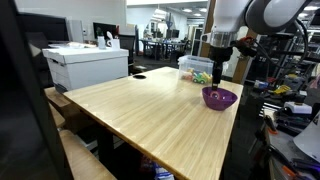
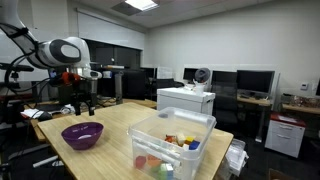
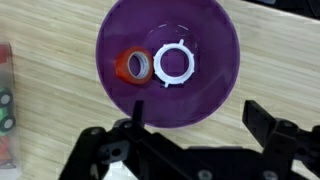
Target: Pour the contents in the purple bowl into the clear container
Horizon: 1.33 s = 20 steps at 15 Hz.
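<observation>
The purple bowl's near rim (image 3: 206, 114) is between my open fingers, so my gripper should keep going down until they are on either side of the bowl's side (image 3: 201, 103), then close on it.
The purple bowl (image 3: 170, 60) sits on the wooden table, seen also in both exterior views (image 1: 219, 97) (image 2: 82, 134). Its contents are an orange ring (image 3: 135, 66) and a white ring (image 3: 172, 64) lying side by side on its bottom. My gripper (image 3: 198, 115) hangs open just above the bowl (image 1: 218, 72) (image 2: 82, 108), holding nothing. One finger (image 3: 135, 110) stands over the bowl's near rim, the other (image 3: 262, 118) over bare table outside it. The clear container (image 1: 197, 68) (image 2: 172, 145) stands next to the bowl with colourful pieces inside; the wrist view shows only its edge (image 3: 5, 100).
A big white box (image 1: 85, 65) (image 2: 185, 100) stands at a table corner beyond the container. The wooden table (image 1: 150, 115) stretches away from the bowl. Desks with monitors, chairs and equipment surround the table.
</observation>
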Each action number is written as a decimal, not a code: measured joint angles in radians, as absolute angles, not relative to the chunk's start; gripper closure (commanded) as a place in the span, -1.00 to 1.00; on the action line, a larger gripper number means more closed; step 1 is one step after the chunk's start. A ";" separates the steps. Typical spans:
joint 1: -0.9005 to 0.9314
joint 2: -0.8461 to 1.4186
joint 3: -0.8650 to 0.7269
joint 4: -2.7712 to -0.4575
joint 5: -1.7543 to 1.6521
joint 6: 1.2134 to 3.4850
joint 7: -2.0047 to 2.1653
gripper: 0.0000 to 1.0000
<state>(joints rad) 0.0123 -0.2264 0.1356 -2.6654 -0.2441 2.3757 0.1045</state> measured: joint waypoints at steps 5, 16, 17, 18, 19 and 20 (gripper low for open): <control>0.023 -0.168 0.172 -2.665 -0.343 2.391 0.188 -1.00; 0.031 -0.106 0.177 -2.678 -0.460 2.389 0.361 -1.00; 0.031 -0.104 0.176 -2.683 -0.460 2.390 0.367 -1.00; 0.031 -0.102 0.176 -2.688 -0.460 2.390 0.375 -0.85; 0.031 -0.100 0.175 -2.692 -0.460 2.390 0.381 -0.55; 0.031 -0.099 0.174 -2.695 -0.460 2.390 0.384 -0.40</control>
<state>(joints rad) 0.0313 -0.0988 0.1743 -2.6947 -0.4596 2.3903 0.3844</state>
